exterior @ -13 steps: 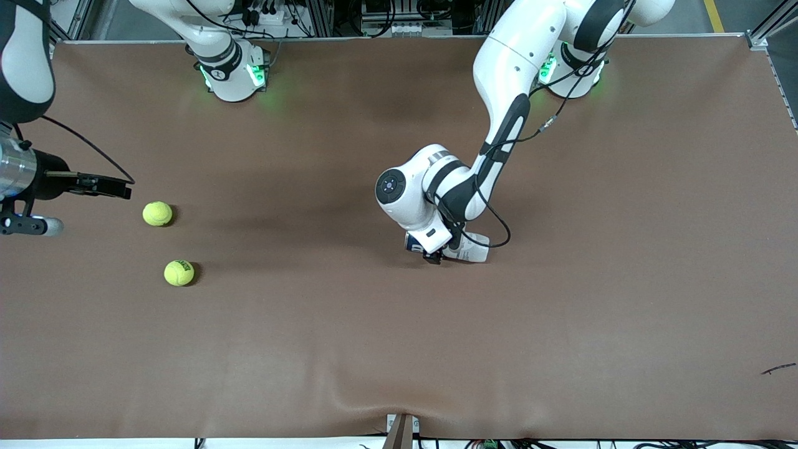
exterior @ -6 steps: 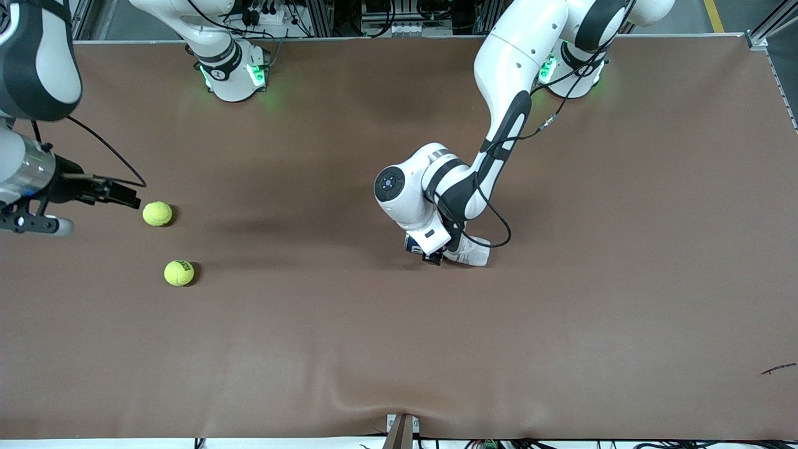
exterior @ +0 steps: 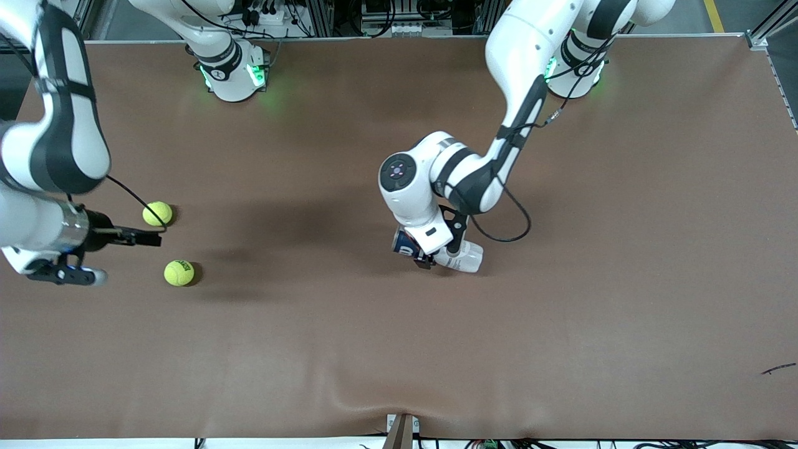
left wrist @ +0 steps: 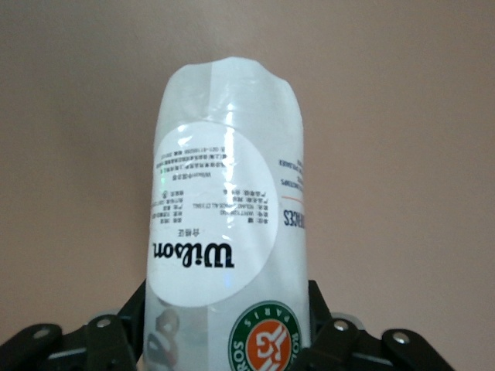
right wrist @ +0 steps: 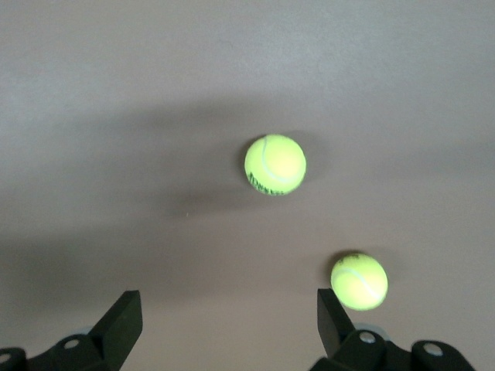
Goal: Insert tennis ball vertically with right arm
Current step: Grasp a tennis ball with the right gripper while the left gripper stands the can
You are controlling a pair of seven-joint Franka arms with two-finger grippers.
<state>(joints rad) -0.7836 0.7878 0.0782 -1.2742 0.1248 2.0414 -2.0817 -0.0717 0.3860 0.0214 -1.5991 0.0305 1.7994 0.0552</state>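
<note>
The can's clear end (exterior: 466, 257) shows only pale glare, so I should expect the can to be empty. The tennis ball (exterior: 179, 272) will slide deep inside when I put it in.
Two yellow-green tennis balls lie on the brown table toward the right arm's end, one (exterior: 157, 213) farther from the front camera than the other (exterior: 179, 273). Both show in the right wrist view, one (right wrist: 275, 165) and another (right wrist: 359, 281) beside a fingertip (right wrist: 332, 313). My right gripper (exterior: 148, 237) (right wrist: 228, 321) is open and empty, over the table between the two balls. My left gripper (exterior: 430, 252) (left wrist: 226, 313) is shut on a clear Wilson tennis ball can (exterior: 461, 256) (left wrist: 228, 193) with a blue end, held about level near the table's middle.
The brown table mat (exterior: 399, 349) is bare round the balls and the can. A small dark scrap (exterior: 778, 368) lies near the front corner at the left arm's end. The arm bases stand along the table's edge farthest from the front camera.
My right arm has swung nearer the front camera, its gripper going from beside the farther ball to between the two balls. My left arm has shifted and turned the can slightly.
</note>
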